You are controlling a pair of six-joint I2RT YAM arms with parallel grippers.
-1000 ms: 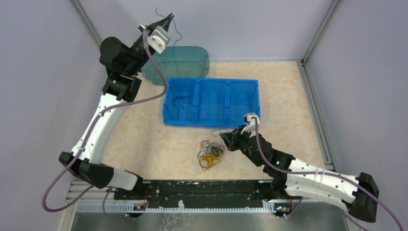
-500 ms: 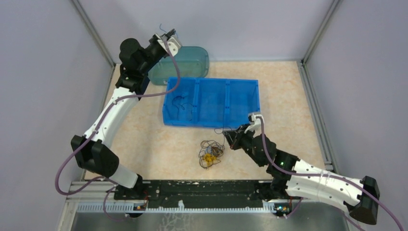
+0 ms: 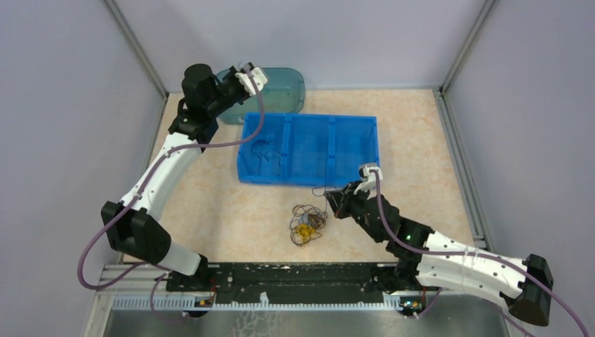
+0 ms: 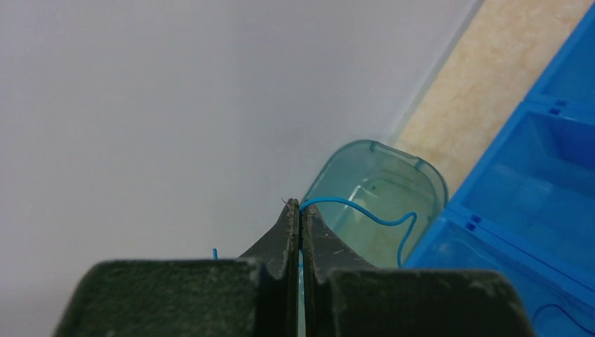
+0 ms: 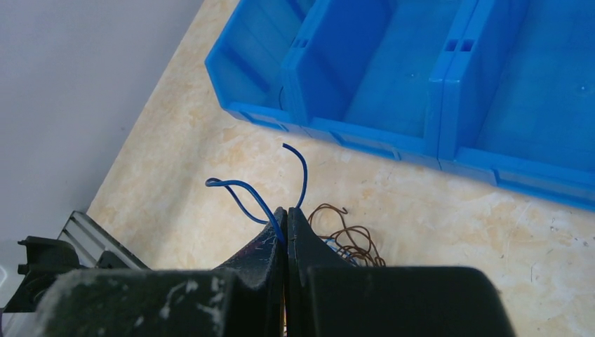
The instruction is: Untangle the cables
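Observation:
My left gripper should keep going to the bin compartment with dark wires (image 3: 264, 151) and let go of the light blue wire (image 4: 365, 213) there, because the wire is free of the clump.
A clump of thin black, brown and yellow-orange cables (image 3: 307, 225) lies on the table in front of the blue bin. My right gripper (image 3: 331, 201) is just right of it, shut on a dark blue wire (image 5: 247, 191), with one end and a bent loop sticking out past the tips (image 5: 286, 213). Brown wires of the clump (image 5: 349, 240) show just beyond the fingers. My left gripper (image 3: 242, 69) is at the far left, over the teal container (image 3: 281, 86). In the left wrist view it (image 4: 300, 210) is shut on a light blue wire (image 4: 359, 209) that arcs over the container (image 4: 421, 168).
A blue three-compartment bin (image 3: 309, 177) stands mid-table, with a few dark wires (image 3: 270, 154) in its left compartment. Grey walls enclose the table at the back and both sides. A metal rail runs along the right edge (image 3: 459, 168).
My left arm has swung down and right from high against the back wall to just over the teal container, still holding the light blue wire. The right gripper has barely moved.

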